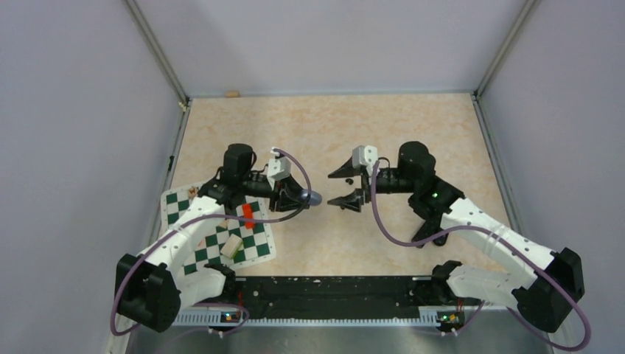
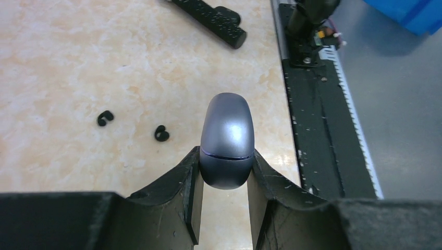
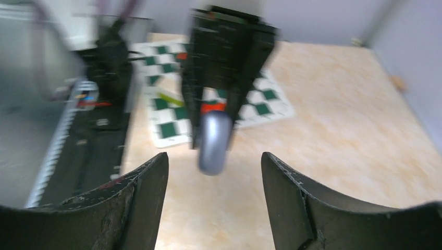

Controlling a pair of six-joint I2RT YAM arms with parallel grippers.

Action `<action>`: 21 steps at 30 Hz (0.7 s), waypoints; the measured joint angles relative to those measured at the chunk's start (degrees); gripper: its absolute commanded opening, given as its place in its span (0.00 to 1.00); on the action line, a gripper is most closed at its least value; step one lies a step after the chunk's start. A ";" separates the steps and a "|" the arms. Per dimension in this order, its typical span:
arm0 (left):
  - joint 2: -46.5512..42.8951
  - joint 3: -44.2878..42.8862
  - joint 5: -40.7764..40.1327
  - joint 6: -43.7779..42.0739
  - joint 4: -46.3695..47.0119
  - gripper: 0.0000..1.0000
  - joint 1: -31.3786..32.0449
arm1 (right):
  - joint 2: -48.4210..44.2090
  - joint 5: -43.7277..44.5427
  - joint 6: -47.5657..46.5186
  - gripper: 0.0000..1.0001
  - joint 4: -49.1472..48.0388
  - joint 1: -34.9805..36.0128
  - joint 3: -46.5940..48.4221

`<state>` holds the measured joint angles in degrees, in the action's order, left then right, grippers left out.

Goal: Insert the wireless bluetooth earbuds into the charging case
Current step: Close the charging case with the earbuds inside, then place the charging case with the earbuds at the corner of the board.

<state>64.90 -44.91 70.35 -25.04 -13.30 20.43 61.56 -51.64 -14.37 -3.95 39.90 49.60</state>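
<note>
The charging case (image 1: 315, 198) is clear of my right gripper's fingers. My left gripper should now go to the empty spot (image 1: 264, 151) behind the checkered mat and let go of the case there.
My left gripper (image 2: 224, 157) is shut on the charging case (image 2: 228, 130), a smooth grey-lavender oval with its lid closed, held by one end well above the table. From above, the case (image 1: 313, 197) sticks out of the left gripper (image 1: 298, 195) toward the right gripper (image 1: 345, 187). That gripper stands open a short way off, facing the case. The right wrist view is blurred: the case (image 3: 213, 143) hangs ahead of the open right gripper (image 3: 215, 161), apart from both fingers. Two tiny dark curled pieces (image 2: 105, 118) (image 2: 162, 133), apparently the earbuds, lie on the table just right of the case.
A green-and-white checkered mat (image 1: 214, 236) lies under the left arm, with a red piece (image 1: 248, 215) and a pale block (image 1: 232, 247) on it. A long black cylinder (image 2: 213, 21) lies near the black rail (image 1: 332, 291) along the near edge. Walls enclose the table.
</note>
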 measured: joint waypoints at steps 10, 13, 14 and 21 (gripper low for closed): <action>11.87 -4.33 -23.78 13.68 6.40 0.00 -1.31 | -2.43 39.39 -1.42 0.86 -6.69 -8.48 -3.15; 18.95 -11.17 -29.59 15.67 3.26 0.00 -2.16 | -3.91 42.32 -0.68 0.87 -7.54 -12.63 -3.85; 21.09 -13.70 -30.88 15.98 1.88 0.00 -2.45 | -4.57 42.58 -0.31 0.87 -7.63 -13.94 -4.04; 42.45 -39.95 -34.29 16.55 -14.25 0.00 -6.86 | -8.35 41.18 2.54 0.87 -8.09 -22.32 -4.72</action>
<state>107.35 -84.86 36.05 -8.49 -27.55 13.56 53.21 -10.46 -11.84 -12.03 17.58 44.88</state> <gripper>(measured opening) 0.373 0.864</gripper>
